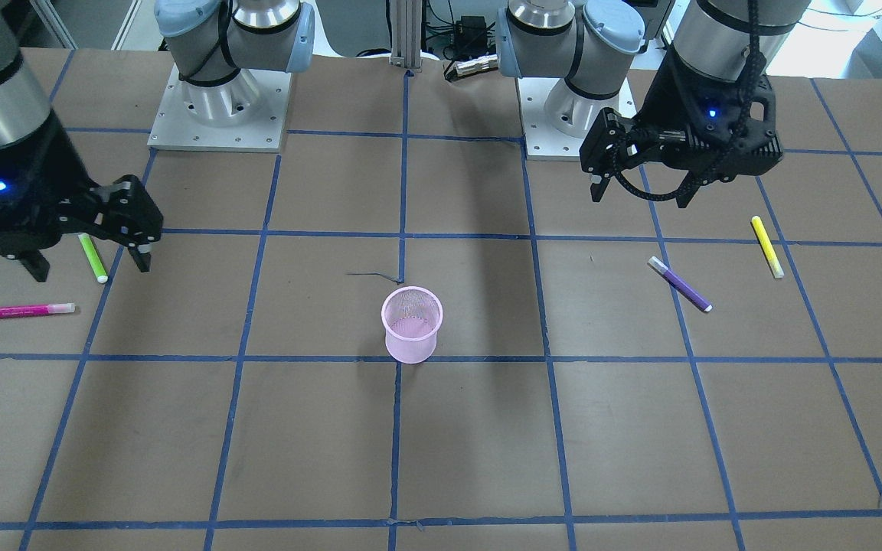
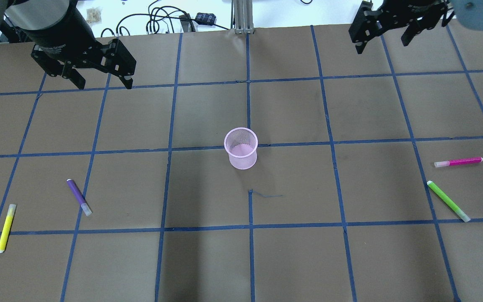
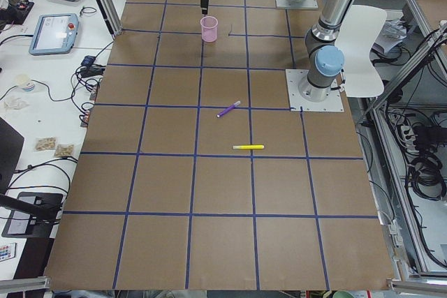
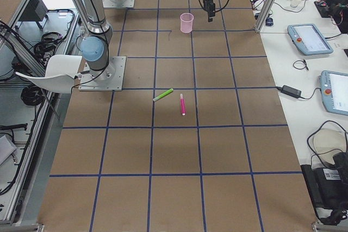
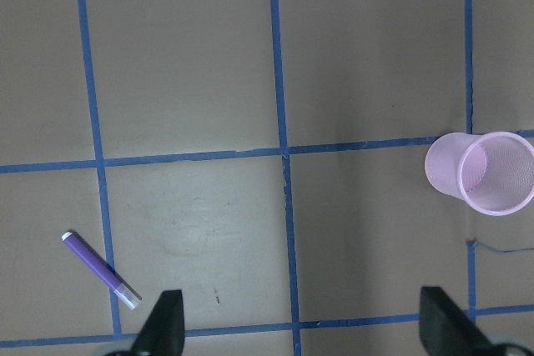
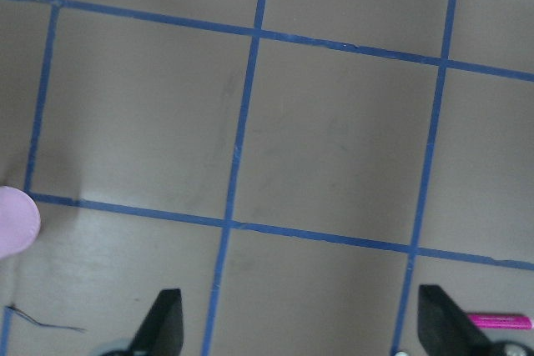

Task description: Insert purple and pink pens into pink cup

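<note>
My gripper is to lower the pink pen (image 1: 30,311) through the pink cup's opening (image 1: 412,312), which is far wider than the pen, so the pen will then lean against the cup's rim.
The pink mesh cup (image 2: 241,149) stands upright at the table's middle; it also shows in the front view (image 1: 411,325). The purple pen (image 2: 78,196) lies flat on my left side, also in the left wrist view (image 5: 101,268). The pink pen (image 2: 458,162) lies flat on my right side, and its end shows in the right wrist view (image 6: 498,321). My left gripper (image 2: 104,84) is open and empty, high above the table beyond the purple pen. My right gripper (image 2: 380,45) is open and empty, high over the far right.
A green pen (image 2: 447,201) lies close to the pink pen on the near side. A yellow pen (image 2: 6,227) lies left of the purple pen near the top view's left edge. Blue tape lines grid the brown table (image 2: 292,251).
</note>
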